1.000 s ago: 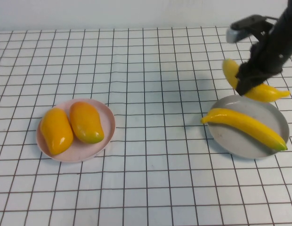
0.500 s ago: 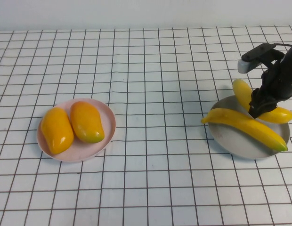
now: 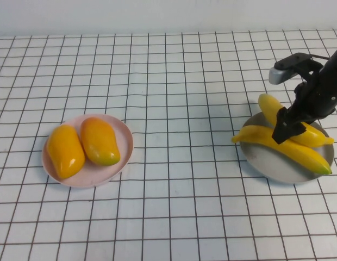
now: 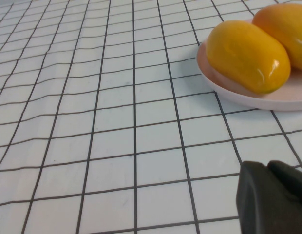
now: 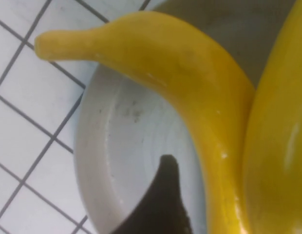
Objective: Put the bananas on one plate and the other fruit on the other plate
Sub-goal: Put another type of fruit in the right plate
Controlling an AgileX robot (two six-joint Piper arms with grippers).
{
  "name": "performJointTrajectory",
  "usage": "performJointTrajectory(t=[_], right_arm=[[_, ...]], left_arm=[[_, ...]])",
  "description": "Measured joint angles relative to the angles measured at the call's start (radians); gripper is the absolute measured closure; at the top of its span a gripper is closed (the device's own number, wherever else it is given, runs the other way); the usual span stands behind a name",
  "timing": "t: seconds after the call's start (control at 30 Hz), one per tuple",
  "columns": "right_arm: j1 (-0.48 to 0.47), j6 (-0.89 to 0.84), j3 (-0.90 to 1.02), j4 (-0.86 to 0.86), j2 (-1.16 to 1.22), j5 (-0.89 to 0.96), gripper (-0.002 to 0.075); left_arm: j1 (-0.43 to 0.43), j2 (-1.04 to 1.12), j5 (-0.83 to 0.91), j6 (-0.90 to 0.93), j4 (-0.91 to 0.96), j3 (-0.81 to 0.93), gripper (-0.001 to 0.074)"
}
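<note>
The second banana is resting against the front banana (image 3: 303, 144), so my right gripper should raise the second banana (image 3: 272, 107) free and set it farther back on the grey plate.
Two bananas lie on the grey plate (image 3: 277, 166) at the right: a long front one (image 3: 301, 151) and a second one (image 3: 268, 106) resting across it. My right gripper (image 3: 282, 128) is low over them, open, its fingers spread around the second banana. In the right wrist view one dark fingertip (image 5: 165, 195) stands on the plate (image 5: 122, 136) beside the front banana (image 5: 190, 73), with the second banana (image 5: 282, 126) beyond. Two mango-like fruits (image 3: 65, 150) (image 3: 99, 140) lie on the pink plate (image 3: 124, 160) at the left. My left gripper (image 4: 270, 192) is shut and empty, low near the pink plate (image 4: 268, 100).
White cloth with a black grid (image 3: 179, 109) covers the table. The front banana's tip (image 3: 237, 138) overhangs the grey plate's left rim. The left arm is out of the high view.
My right gripper came down and forward with the second banana, from above the plate's far edge onto the plate. The banana now rests on the front banana, and the fingers have spread.
</note>
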Motion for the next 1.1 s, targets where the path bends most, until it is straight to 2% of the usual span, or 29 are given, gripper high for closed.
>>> performJointTrajectory(t=[0.1, 0.17, 0.23, 0.27, 0.5, 0.7, 1.1], right_arm=[[0.000, 0.049, 0.000, -0.021, 0.000, 0.021, 0.0176], [0.000, 0.086, 0.000, -0.030, 0.000, 0.040, 0.0265], [0.000, 0.111, 0.000, -0.031, -0.002, 0.055, 0.0402], [0.000, 0.123, 0.000, -0.029, -0.005, 0.057, 0.0413], [0.000, 0.253, 0.001, -0.036, -0.130, 0.015, 0.0405], [0.000, 0.275, 0.001, -0.038, -0.211, 0.029, 0.0405], [0.000, 0.275, 0.001, -0.055, -0.085, 0.001, 0.0405]], left_arm=[[0.000, 0.000, 0.000, 0.000, 0.000, 0.000, 0.0738], [0.000, 0.000, 0.000, 0.000, 0.000, 0.000, 0.0738], [0.000, 0.000, 0.000, 0.000, 0.000, 0.000, 0.0738], [0.000, 0.000, 0.000, 0.000, 0.000, 0.000, 0.0738], [0.000, 0.000, 0.000, 0.000, 0.000, 0.000, 0.0738], [0.000, 0.000, 0.000, 0.000, 0.000, 0.000, 0.0738], [0.000, 0.000, 0.000, 0.000, 0.000, 0.000, 0.0738]])
